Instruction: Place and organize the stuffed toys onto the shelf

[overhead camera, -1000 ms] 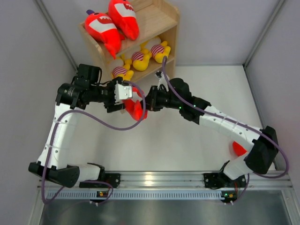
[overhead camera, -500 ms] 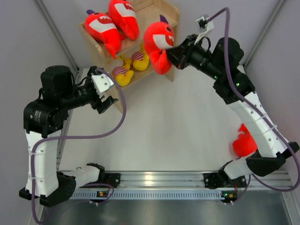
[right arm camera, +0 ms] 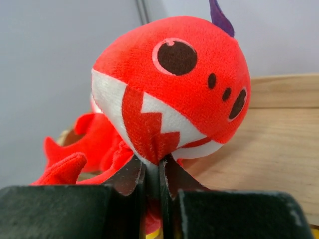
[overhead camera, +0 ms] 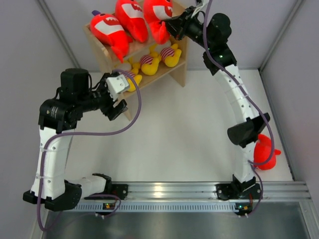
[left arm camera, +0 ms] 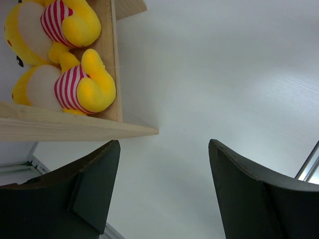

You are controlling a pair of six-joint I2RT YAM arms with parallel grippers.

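Observation:
My right gripper is pinching the third shark's white fabric while the shark's tail sticks out over the top level, so I should open and grab its body from the front.
The wooden shelf stands at the back left. Two red shark plushes lie on its top tier. My right gripper is shut on a third red shark and holds it over the top tier beside them. The right wrist view shows the gripper pinching the mouth fabric of this shark above the wood. Three yellow striped plushes sit on the lower tier. A fourth shark lies on the table at the right. My left gripper is open and empty, in front of the shelf.
The left wrist view shows two yellow plushes behind the shelf board edge. Grey walls close in the left, back and right of the white table. The arm bases sit on the rail at the near edge.
My right gripper carried the red shark from the table's middle up to the shelf's top tier. My left gripper let go of it and drew back to the left, open.

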